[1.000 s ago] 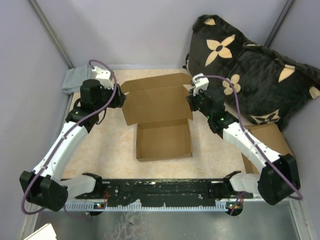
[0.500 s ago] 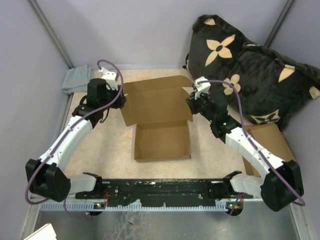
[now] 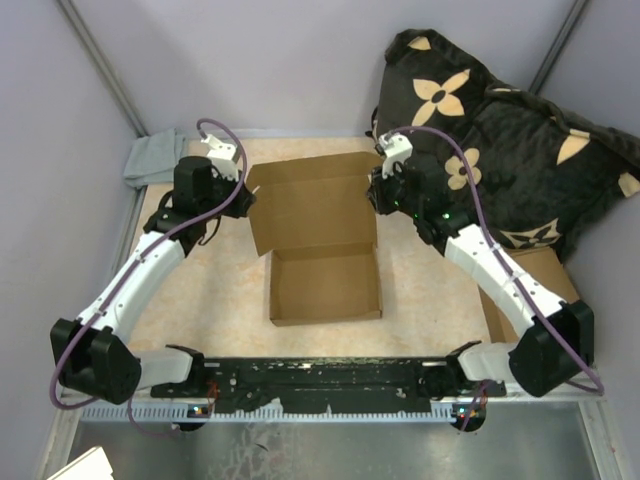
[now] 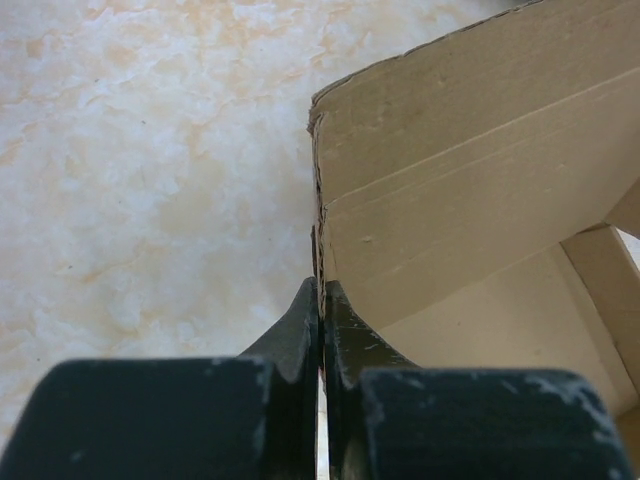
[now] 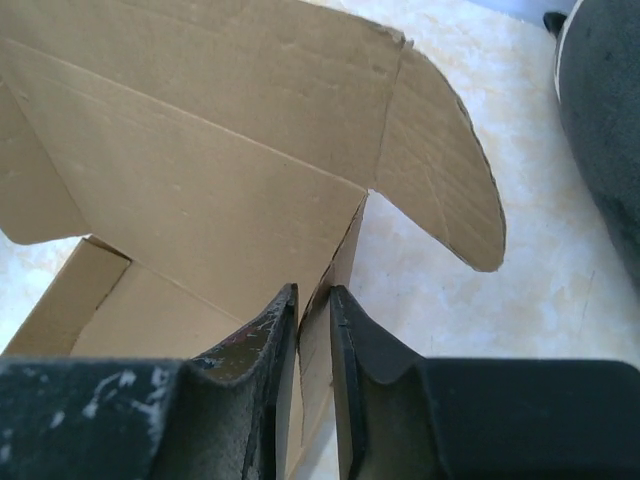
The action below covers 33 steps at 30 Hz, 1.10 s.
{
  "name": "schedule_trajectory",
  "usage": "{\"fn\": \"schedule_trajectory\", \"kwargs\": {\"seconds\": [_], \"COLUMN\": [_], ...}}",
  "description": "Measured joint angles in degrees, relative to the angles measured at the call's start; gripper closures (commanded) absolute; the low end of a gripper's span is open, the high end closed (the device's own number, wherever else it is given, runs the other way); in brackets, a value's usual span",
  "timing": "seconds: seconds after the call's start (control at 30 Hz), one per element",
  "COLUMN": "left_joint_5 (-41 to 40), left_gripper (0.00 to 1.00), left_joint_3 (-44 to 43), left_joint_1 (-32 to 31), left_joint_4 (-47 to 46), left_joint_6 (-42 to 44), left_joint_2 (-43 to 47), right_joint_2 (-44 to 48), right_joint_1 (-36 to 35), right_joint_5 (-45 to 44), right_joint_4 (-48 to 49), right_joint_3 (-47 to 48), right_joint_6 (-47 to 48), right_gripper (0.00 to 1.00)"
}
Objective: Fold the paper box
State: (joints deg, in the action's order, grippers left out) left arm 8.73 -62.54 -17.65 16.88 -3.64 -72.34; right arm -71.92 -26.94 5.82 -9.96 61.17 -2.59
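Note:
I should close my right gripper on the panel's side edge point(image 5: 341, 250) and pull the panel forward over the tray, because the lid panel leans back point(image 3: 312, 205) behind the tray.
The paper box point(image 3: 325, 285) is a shallow brown cardboard tray in the middle of the table, with its lid panel point(image 3: 312, 210) standing up behind it. My left gripper point(image 3: 248, 195) is at the lid's left edge. In the left wrist view it point(image 4: 320, 285) is shut on that thin cardboard edge point(image 4: 470, 180). My right gripper point(image 3: 375, 195) is at the lid's right edge. In the right wrist view its jaws point(image 5: 313, 290) stand slightly apart with the box's side flap point(image 5: 345, 255) between them, and the rounded lid flap point(image 5: 440, 150) sticks out beyond.
A black pillow with tan flowers point(image 3: 500, 130) lies at the back right, close behind the right arm. A grey cloth point(image 3: 150, 160) sits in the back left corner. Flat brown cardboard pieces point(image 3: 540, 275) lie at the right edge. Grey walls enclose the table.
The left gripper has closed onto the lid's left edge. The right gripper's jaws have parted a little around the right flap. The lid still leans back about as much as before.

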Motion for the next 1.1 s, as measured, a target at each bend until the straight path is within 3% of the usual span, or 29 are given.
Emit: {"fn": "schedule_trajectory", "kwargs": {"seconds": [0.37, 0.53, 0.77, 1.1], "left_joint_5": [3.15, 4.9, 5.27, 4.37], "left_gripper": [1.0, 1.0, 1.0, 1.0], "left_joint_3": [3.85, 6.03, 6.27, 7.15], "left_joint_1": [0.0, 0.0, 0.02, 0.02], "left_joint_4": [-0.61, -2.34, -4.2, -12.68], "left_joint_6": [1.11, 1.81, -0.26, -7.52], "left_joint_2": [5.81, 8.41, 8.5, 8.55], "right_joint_2": [-8.33, -11.5, -12.46, -12.33], "right_joint_1": [0.09, 0.11, 0.22, 0.31], "right_joint_5": [-3.19, -3.04, -2.56, -7.13], "right_joint_4": [-17.84, -22.64, -24.37, -17.55], "right_joint_3": [10.6, 14.43, 15.87, 15.87], "right_joint_6": [-0.46, -0.55, -2.51, -5.62], "right_gripper": [0.78, 0.89, 0.97, 0.97]}}
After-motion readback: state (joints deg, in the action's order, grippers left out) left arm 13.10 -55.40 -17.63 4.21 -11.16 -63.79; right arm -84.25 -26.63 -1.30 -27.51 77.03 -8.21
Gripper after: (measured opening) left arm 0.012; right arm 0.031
